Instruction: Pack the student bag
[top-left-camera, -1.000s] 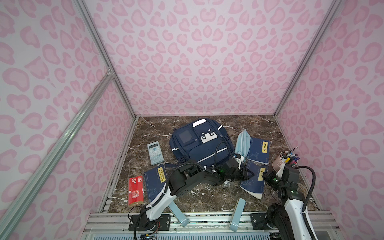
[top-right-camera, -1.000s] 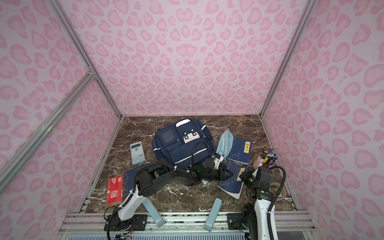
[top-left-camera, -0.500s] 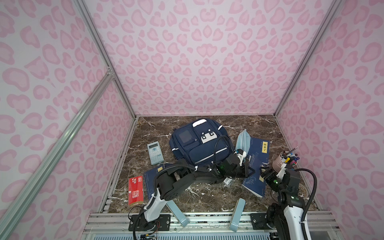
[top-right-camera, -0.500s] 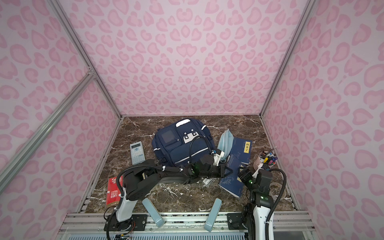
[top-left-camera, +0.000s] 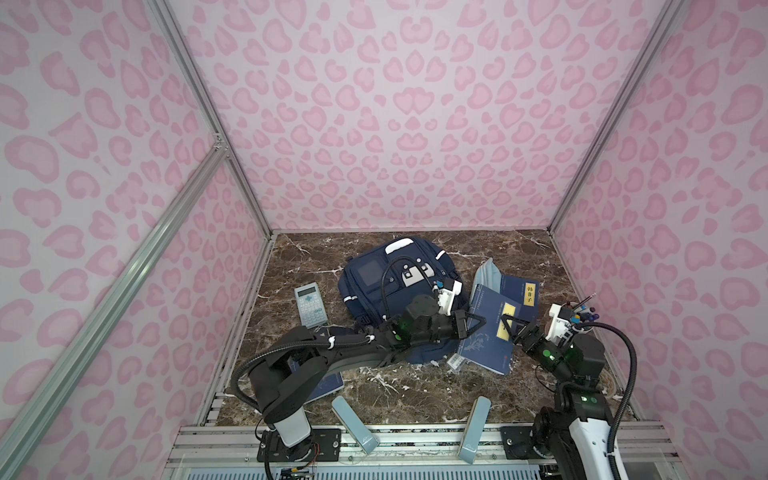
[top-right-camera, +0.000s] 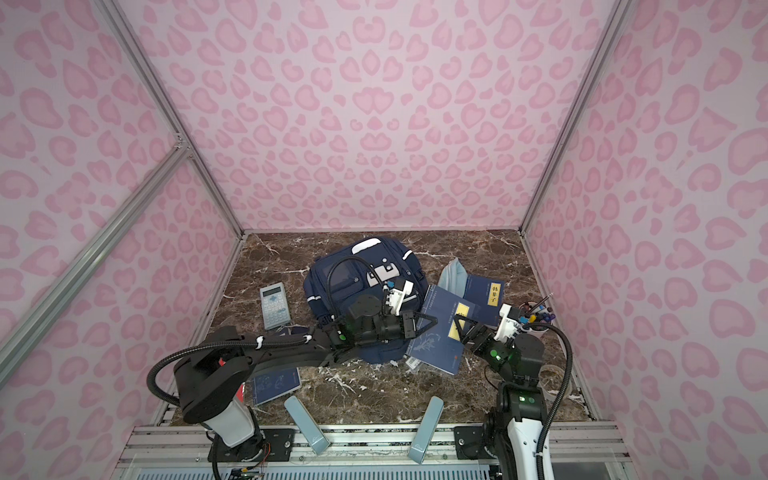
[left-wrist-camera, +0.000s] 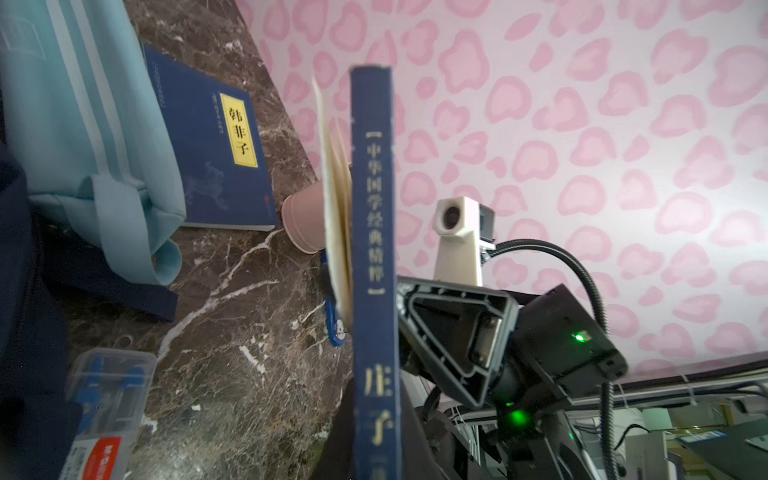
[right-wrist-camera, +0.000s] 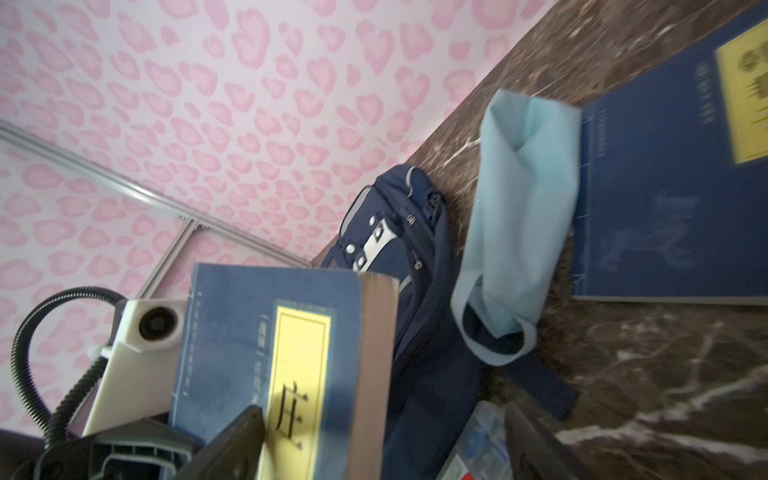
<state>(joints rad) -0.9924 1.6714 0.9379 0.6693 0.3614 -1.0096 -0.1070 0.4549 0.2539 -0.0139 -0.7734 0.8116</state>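
My right gripper will next take the blue book by its page edge, and the book will then move left toward the student bag (top-left-camera: 393, 280), because my left gripper has it by the spine and leaves that edge free.
The student bag (top-left-camera: 399, 282) (top-right-camera: 357, 278), a navy backpack with white stripes, lies flat at the middle back of the marble table; the right wrist view shows it too (right-wrist-camera: 399, 232). My left gripper (top-left-camera: 478, 322) (left-wrist-camera: 376, 449) reaches across in front of the bag. It is shut on the spine edge of a blue book with a yellow label (top-left-camera: 486, 340) (left-wrist-camera: 372, 249), holding it tilted up off the table. My right gripper (top-left-camera: 513, 328) (right-wrist-camera: 382, 411) is open, with one finger on each side of the book's opposite edge (right-wrist-camera: 324, 353).
A light-blue pouch (top-left-camera: 490, 276) and a second blue book (top-left-camera: 521, 291) lie right of the bag. A calculator (top-left-camera: 309, 304) lies to its left. A pen cup (top-left-camera: 582, 316) stands at the right. A clear plastic box (top-left-camera: 457, 361) and another blue book (top-right-camera: 276, 384) lie nearer the front.
The left gripper has closed on the blue book and moved up and left with it. The right gripper, which was shut and empty, has opened. The book now stands higher and more upright.
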